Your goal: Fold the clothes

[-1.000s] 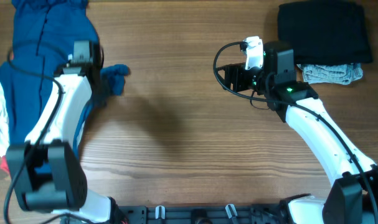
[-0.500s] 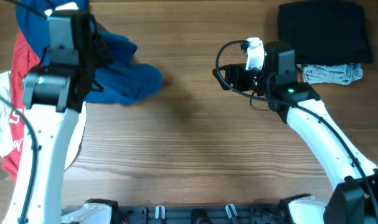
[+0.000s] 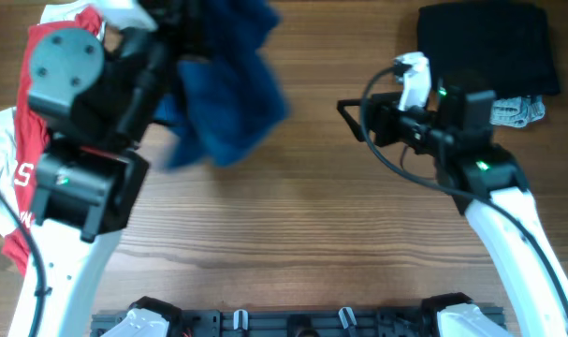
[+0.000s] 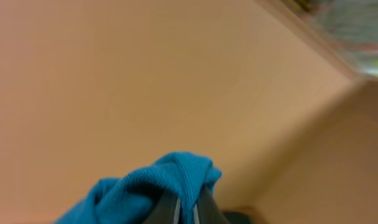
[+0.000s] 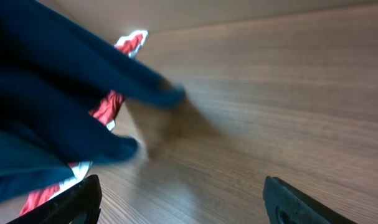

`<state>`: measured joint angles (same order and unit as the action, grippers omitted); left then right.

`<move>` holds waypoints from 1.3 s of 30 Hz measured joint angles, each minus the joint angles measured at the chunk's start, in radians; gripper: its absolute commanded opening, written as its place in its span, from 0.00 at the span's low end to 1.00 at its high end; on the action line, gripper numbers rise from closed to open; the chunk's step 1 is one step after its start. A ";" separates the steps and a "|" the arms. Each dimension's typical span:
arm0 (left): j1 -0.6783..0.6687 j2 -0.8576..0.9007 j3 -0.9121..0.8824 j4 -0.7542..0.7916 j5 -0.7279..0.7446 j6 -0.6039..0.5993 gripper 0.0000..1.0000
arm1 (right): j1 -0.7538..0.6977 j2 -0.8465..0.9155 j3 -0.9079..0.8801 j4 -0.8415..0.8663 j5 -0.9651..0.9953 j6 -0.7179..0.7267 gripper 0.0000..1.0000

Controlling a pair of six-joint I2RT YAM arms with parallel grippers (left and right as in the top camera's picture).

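Note:
The dark-blue T-shirt (image 3: 231, 94) is bunched up and hanging from my left gripper, far from my open right gripper. Next, I bring it back so that my right gripper can meet its hanging end (image 3: 214, 142).
My left gripper (image 4: 187, 208) is shut on a fold of the dark-blue T-shirt (image 4: 145, 190) and holds it high above the table. In the overhead view the shirt (image 3: 232, 89) hangs from the raised left arm near the top centre-left. In the right wrist view the shirt (image 5: 48, 106) fills the left side, blurred. My right gripper (image 5: 179, 202) is open and empty above bare wood; in the overhead view it (image 3: 354, 120) sits right of centre, facing left.
A red and white garment (image 3: 21, 178) lies at the far left; it also shows in the right wrist view (image 5: 111, 102). A folded black garment (image 3: 485, 47) and a grey cloth (image 3: 522, 110) lie at the top right. The wooden table (image 3: 293, 234) spans the view.
My left arm has risen toward the camera and swung right, lifting the blue shirt off the pile. The red and white garment is uncovered. My right arm has risen and shifted slightly right.

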<state>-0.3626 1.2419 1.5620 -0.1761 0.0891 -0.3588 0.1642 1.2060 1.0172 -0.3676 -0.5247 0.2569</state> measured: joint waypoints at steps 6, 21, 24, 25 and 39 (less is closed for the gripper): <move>-0.153 0.042 0.000 0.017 0.094 -0.003 0.04 | -0.089 -0.172 0.000 -0.105 0.002 -0.004 0.84; -0.051 0.026 0.002 -0.456 -0.006 0.017 0.04 | -0.172 -0.200 0.000 -0.173 -0.023 -0.031 0.81; -0.023 0.052 0.002 -0.429 -0.022 0.017 0.04 | -0.171 -0.138 0.000 -0.184 -0.086 -0.054 0.80; -0.018 0.063 0.002 -0.414 -0.026 0.017 0.04 | -0.166 -0.116 0.000 -0.190 -0.108 -0.066 0.81; -0.015 0.108 0.002 -0.140 -0.033 -0.027 0.04 | 0.152 0.057 0.000 -0.102 -0.194 -0.194 0.93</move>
<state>-0.3775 1.3495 1.5642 -0.3161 0.0563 -0.3855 0.3161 1.2633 1.0176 -0.4694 -0.7189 0.0631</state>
